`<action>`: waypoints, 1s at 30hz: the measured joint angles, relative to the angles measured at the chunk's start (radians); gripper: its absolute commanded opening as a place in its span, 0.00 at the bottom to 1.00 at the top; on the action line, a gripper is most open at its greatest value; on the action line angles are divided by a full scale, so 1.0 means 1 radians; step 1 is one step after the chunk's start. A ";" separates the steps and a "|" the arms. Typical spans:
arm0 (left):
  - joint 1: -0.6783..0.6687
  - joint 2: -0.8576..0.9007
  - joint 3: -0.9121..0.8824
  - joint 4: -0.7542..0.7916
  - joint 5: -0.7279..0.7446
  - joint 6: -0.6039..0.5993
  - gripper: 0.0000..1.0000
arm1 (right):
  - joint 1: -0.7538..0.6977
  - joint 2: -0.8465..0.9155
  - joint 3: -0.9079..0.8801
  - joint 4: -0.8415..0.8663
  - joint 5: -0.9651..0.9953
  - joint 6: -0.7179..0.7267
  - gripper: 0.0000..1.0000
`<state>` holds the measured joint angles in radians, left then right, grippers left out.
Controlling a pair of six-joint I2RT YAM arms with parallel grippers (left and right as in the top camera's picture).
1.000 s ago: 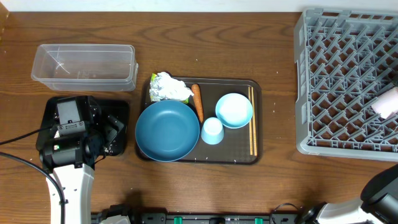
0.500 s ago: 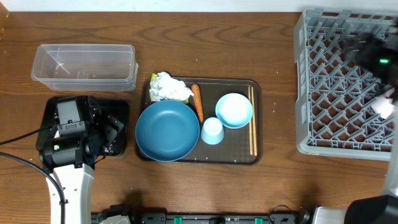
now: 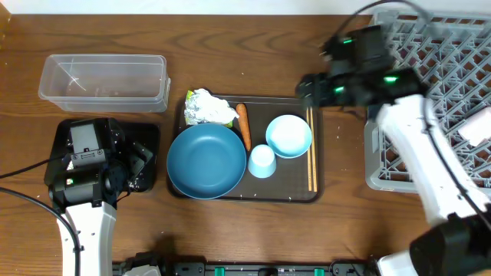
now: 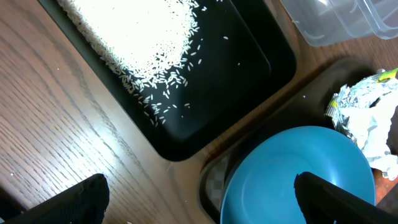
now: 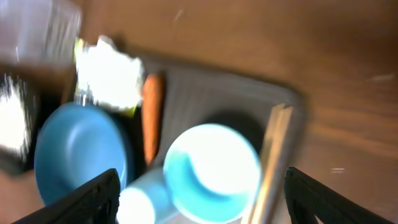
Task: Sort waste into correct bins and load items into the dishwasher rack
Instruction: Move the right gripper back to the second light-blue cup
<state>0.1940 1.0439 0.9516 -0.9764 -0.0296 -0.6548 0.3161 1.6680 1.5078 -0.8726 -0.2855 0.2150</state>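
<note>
The light-blue cup's near end (image 3: 261,173) is clear of both bowls. My open right gripper keeps going toward the cup (image 3: 262,160) until its fingers are on both sides of it, and then closes.
On the brown serving tray (image 3: 317,107) lie the crumpled wrapper (image 3: 209,107), carrot (image 3: 243,126), large dark-blue bowl (image 3: 205,161), small light-blue bowl (image 3: 288,136), light-blue cup (image 3: 262,161) and chopsticks (image 3: 311,157). My left gripper (image 3: 138,165) is open and empty over the black tray (image 4: 249,68), which holds rice (image 4: 143,37). My right gripper (image 3: 307,88) is open and empty above the serving tray's far right corner. Its blurred wrist view shows the small bowl (image 5: 211,171), cup (image 5: 140,199), carrot (image 5: 151,115) and chopsticks (image 5: 270,162).
The clear tub (image 3: 103,80) stands at the far left, beyond the black tray. The grey dishwasher rack (image 3: 437,115) fills the right side, and my right arm reaches across its near left corner. The left wrist view shows the dark-blue bowl (image 4: 298,180) and the wrapper (image 4: 367,118).
My right arm has swung from the right edge, across the rack, to above the serving tray's far right corner. The left arm has not moved.
</note>
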 measured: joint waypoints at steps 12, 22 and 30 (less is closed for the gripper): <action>0.000 0.000 0.000 0.000 0.000 0.000 0.98 | 0.309 0.160 -0.003 -0.092 0.136 0.007 0.89; 0.000 0.000 0.000 0.000 0.000 0.000 0.98 | 0.442 0.274 -0.005 -0.110 0.287 0.071 0.91; 0.000 0.000 0.000 0.000 0.000 0.000 0.98 | 0.442 0.309 -0.005 -0.099 0.324 0.096 0.68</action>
<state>0.1940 1.0439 0.9516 -0.9764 -0.0296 -0.6548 0.7578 1.9766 1.5032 -0.9718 0.0387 0.3111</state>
